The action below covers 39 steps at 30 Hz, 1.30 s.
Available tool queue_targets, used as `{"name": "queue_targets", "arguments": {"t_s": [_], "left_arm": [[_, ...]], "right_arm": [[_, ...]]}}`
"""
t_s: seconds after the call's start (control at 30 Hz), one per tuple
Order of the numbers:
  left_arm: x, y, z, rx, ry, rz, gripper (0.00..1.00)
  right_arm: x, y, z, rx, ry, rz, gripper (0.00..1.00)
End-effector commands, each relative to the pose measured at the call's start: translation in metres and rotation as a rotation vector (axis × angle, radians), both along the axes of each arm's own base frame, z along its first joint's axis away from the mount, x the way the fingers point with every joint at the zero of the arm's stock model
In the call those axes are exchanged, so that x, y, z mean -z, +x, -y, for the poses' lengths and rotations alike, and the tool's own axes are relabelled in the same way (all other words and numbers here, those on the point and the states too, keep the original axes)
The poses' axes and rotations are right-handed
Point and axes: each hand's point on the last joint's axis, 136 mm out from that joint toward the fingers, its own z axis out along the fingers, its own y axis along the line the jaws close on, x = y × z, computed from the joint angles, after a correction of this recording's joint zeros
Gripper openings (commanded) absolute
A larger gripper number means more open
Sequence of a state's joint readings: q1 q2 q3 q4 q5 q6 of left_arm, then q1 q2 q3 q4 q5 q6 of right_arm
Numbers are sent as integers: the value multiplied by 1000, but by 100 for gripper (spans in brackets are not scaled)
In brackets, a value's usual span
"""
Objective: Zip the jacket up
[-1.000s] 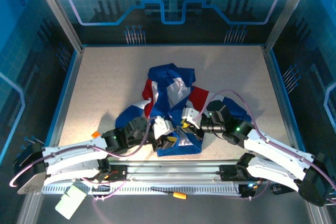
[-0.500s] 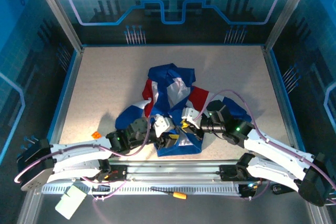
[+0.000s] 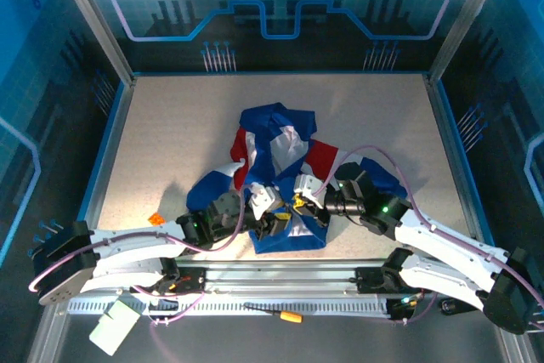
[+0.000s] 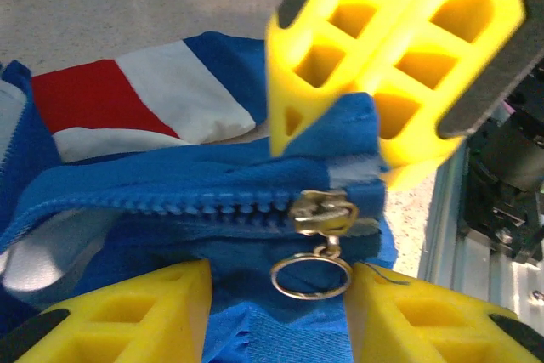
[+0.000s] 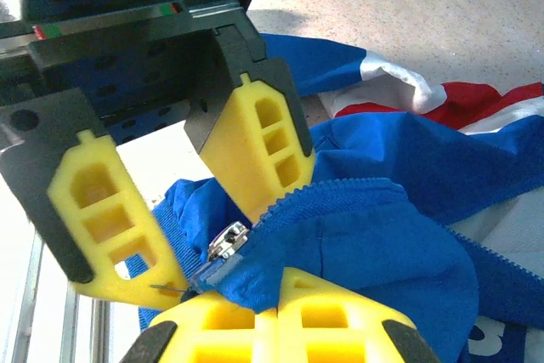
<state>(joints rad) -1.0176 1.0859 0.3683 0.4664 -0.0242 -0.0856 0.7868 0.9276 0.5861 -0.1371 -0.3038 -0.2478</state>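
Next, my left gripper moves over to centre the ring pull point(image 4: 311, 276) before closing on it, because the ring pull hangs point(image 4: 344, 281) against one finger of my open left gripper.
The blue jacket point(image 3: 280, 155) with red and white bands lies crumpled mid-table. My right gripper point(image 5: 279, 291) is shut on the jacket's blue hem just beside the bottom of the zipper. The metal zipper slider point(image 4: 325, 210) sits at that end of the blue teeth, and its ring pull point(image 4: 311, 276) hangs below it. My left gripper point(image 4: 279, 285) stands open, its yellow fingers point(image 4: 144, 316) on either side of the ring pull with jacket fabric under them. In the top view the left gripper point(image 3: 270, 214) and right gripper point(image 3: 299, 200) meet tip to tip over the jacket's near hem.
A small orange piece point(image 3: 155, 218) lies on the table beside the left arm. The metal rail point(image 3: 280, 282) runs along the near edge just in front of the jacket's hem, with a screwdriver point(image 3: 280, 314) on it. Blue-edged walls enclose the table.
My left arm has shifted slightly and its gripper has edged nearer the zipper slider, its jaws a little narrower. The right gripper and the jacket have stayed put.
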Motion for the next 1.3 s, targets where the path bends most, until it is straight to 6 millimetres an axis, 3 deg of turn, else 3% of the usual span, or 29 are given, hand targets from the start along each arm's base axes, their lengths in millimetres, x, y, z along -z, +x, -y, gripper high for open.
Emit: {"name": "queue_targets", "arguments": {"t_s": [0.0,0.17,0.53,0.77,1.07,1.27], "left_arm": [[-5,10,-7,-84,-28,6,41],[-9,5,-5,-54,-42,5,31],[-11,-7,-14,-14,-22,13,20],[-13,-10,-20,-5,-1,38,21],[-19,-10,-19,21,43,89,36],[-21,-10,-14,42,55,101,38]], "right_arm": [[-2,-6,-4,-28,20,7,0],[0,-5,-4,-25,9,7,0],[1,-1,-1,-4,-3,21,0],[2,0,-2,-1,-8,19,0],[0,-1,-3,-7,-3,12,0],[0,-1,-4,-10,1,3,0]]}}
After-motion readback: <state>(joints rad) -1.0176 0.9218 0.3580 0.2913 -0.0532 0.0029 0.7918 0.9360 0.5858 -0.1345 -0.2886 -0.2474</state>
